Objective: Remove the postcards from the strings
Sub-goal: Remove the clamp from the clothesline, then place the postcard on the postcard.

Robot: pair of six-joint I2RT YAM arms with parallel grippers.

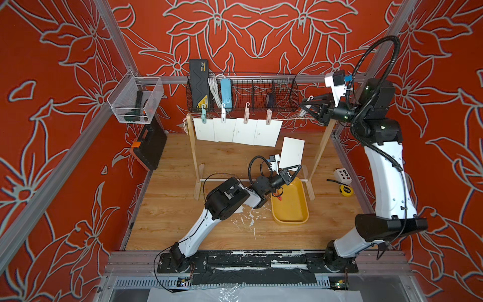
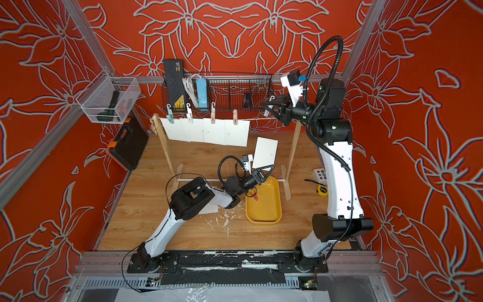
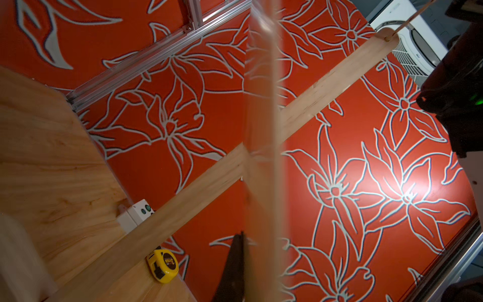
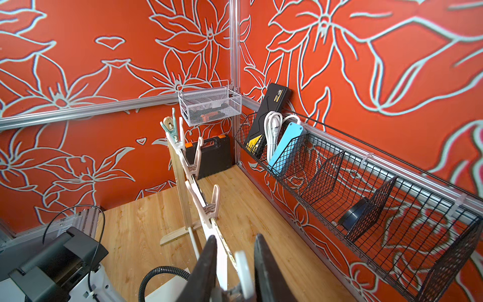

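Observation:
The loose postcard's top edge is free of the string, so I should keep lowering it with my left gripper toward the flat postcard and let go of it there.
In both top views several white postcards hang from the string by pastel pegs. My left gripper is shut on the lower edge of one loose postcard, held upright above the yellow tray. The left wrist view shows this postcard edge-on and blurred beside one dark finger. My right gripper is raised at the string's right end, shut on a white peg beside the string.
Two wooden posts carry the string, joined by a white rod. A red peg lies in the tray. A black wire basket lines the back wall. A tape measure and button box sit right.

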